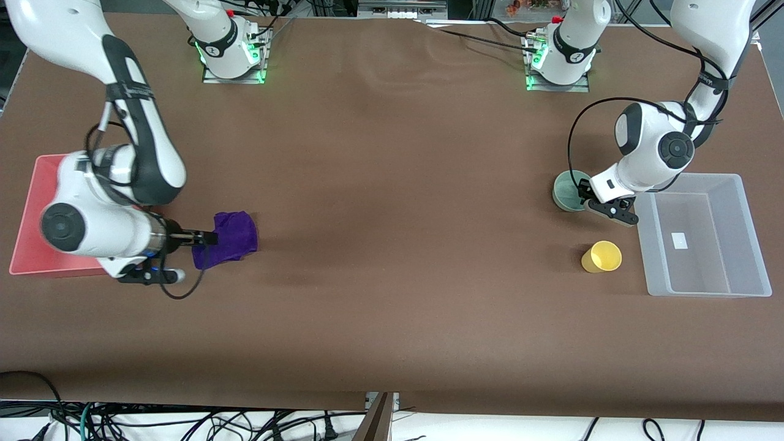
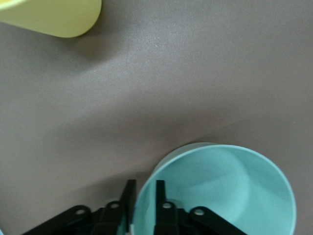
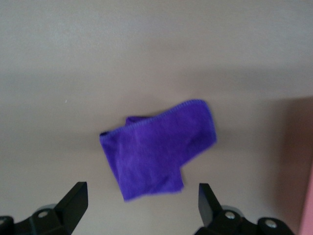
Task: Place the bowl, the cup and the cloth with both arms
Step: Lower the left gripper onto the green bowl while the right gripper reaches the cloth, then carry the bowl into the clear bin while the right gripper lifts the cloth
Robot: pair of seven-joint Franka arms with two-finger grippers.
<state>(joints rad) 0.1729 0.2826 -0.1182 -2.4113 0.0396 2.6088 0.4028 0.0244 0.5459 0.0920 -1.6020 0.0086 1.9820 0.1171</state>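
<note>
I expect the purple cloth (image 1: 226, 239) to stay bunched and folded when I lift it, because another layer (image 3: 135, 119) sticks out behind the cloth's hem.
The pale mint-green bowl (image 1: 568, 191) stands near the left arm's end of the table. My left gripper (image 1: 582, 197) is closing on its rim, one finger (image 2: 159, 196) inside the bowl (image 2: 220, 196) and the other outside. The yellow cup (image 1: 601, 256) stands apart, nearer the front camera than the bowl, and shows in the left wrist view (image 2: 54, 17). The purple cloth (image 1: 233, 236) lies crumpled on the table near the right arm's end. My right gripper (image 1: 202, 239) is open and empty over the cloth's edge (image 3: 156, 152), its fingers (image 3: 78, 196) spread wide.
A clear plastic bin (image 1: 744, 236) stands at the left arm's end of the table, beside the cup and bowl. A deep pink-red bin (image 1: 37, 184) stands at the right arm's end, partly under the right arm; its pink edge shows in the right wrist view (image 3: 305, 196).
</note>
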